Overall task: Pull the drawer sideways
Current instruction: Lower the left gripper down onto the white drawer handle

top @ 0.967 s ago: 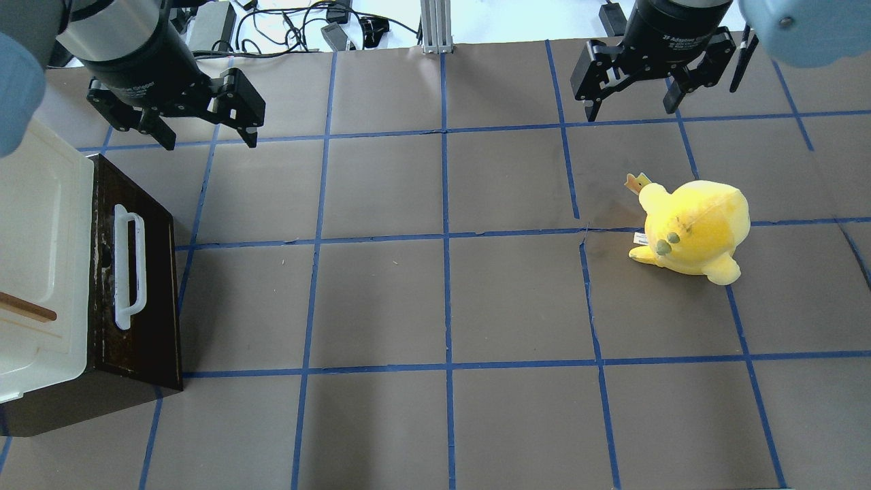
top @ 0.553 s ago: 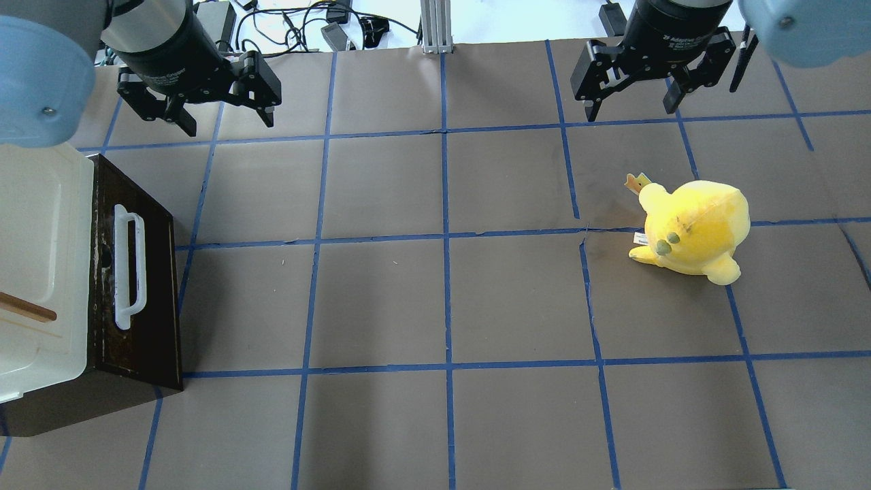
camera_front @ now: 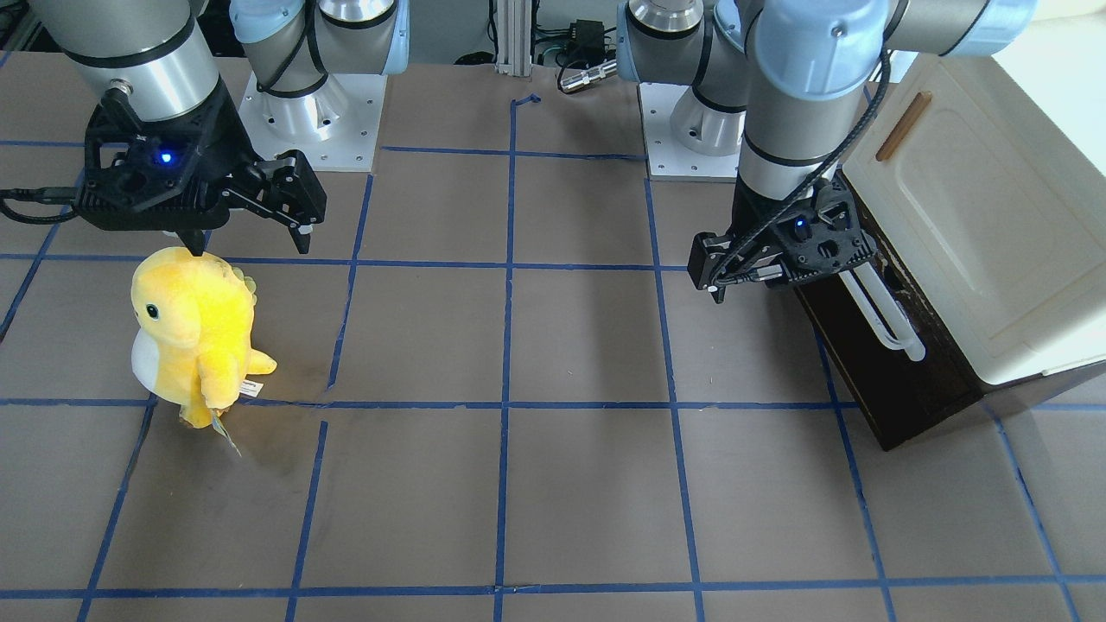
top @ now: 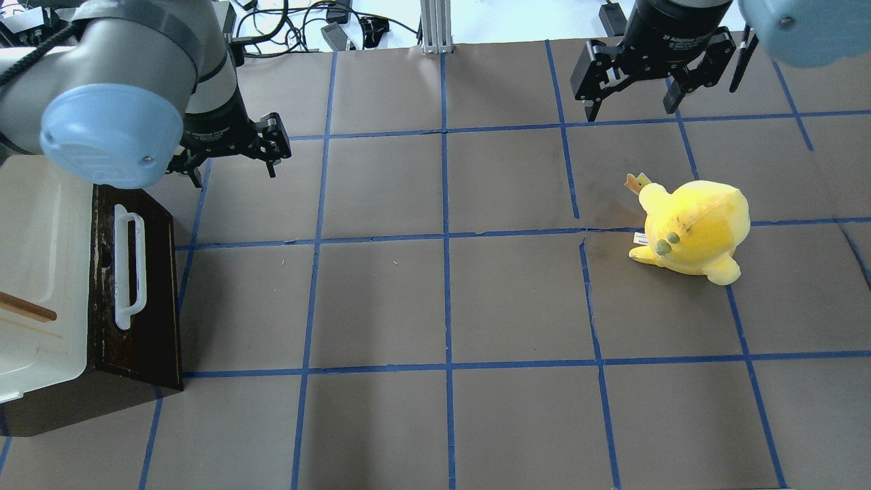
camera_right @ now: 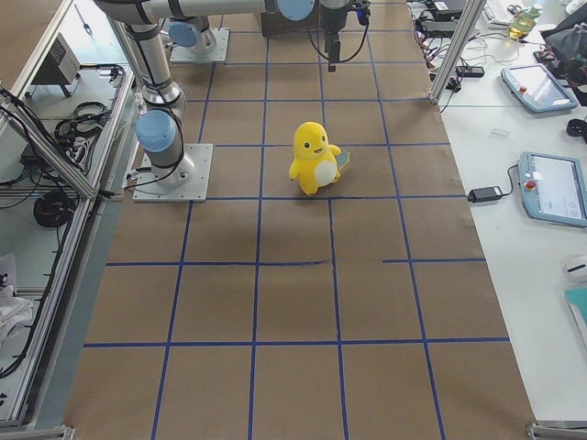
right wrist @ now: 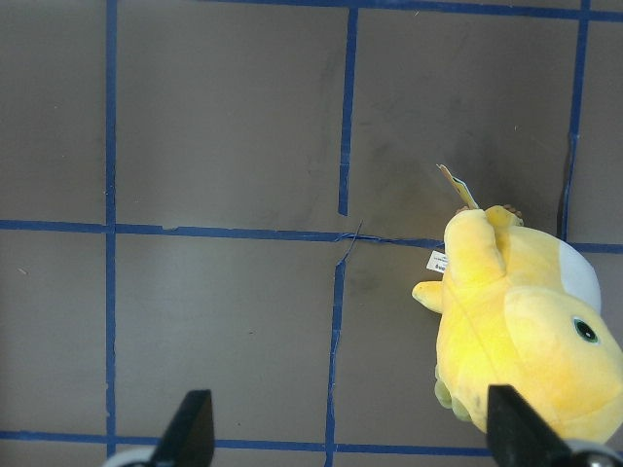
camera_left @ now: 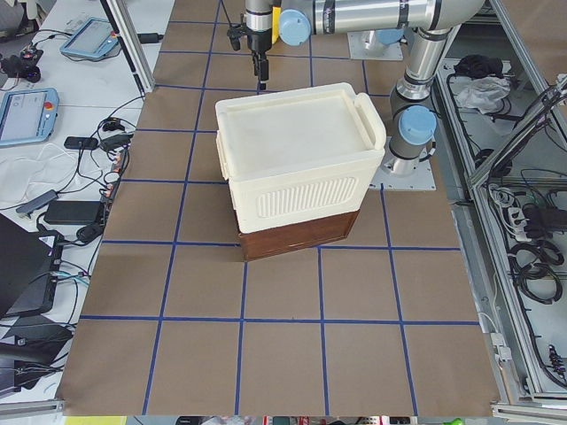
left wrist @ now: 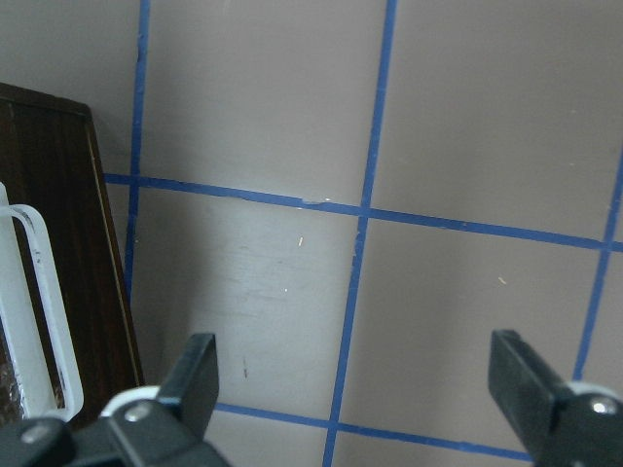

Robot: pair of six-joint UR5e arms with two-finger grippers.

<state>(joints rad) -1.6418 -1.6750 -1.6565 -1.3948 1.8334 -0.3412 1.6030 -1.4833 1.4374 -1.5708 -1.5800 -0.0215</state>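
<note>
The drawer will come straight out and stay level when I pull the white handle, since a dark seam runs along the front's top edge.
The drawer has a dark brown front and a long white bar handle. It sits pushed in under the cream cabinet at the table's left. My left gripper is open and empty, high above the table just beyond the drawer's far end and clear of the handle. In the left wrist view the drawer front and handle lie left of the left gripper. In the front view the left gripper hangs by the handle's upper end. My right gripper is open and empty.
A yellow plush toy stands on the right half of the table, below the right gripper, and shows in the right wrist view. The cabinet door has a small brown wooden handle. Blue tape lines grid the brown table.
My left arm has swung in and lowered toward the drawer's far end, with its gripper still open. The right arm, drawer and plush have not moved.
</note>
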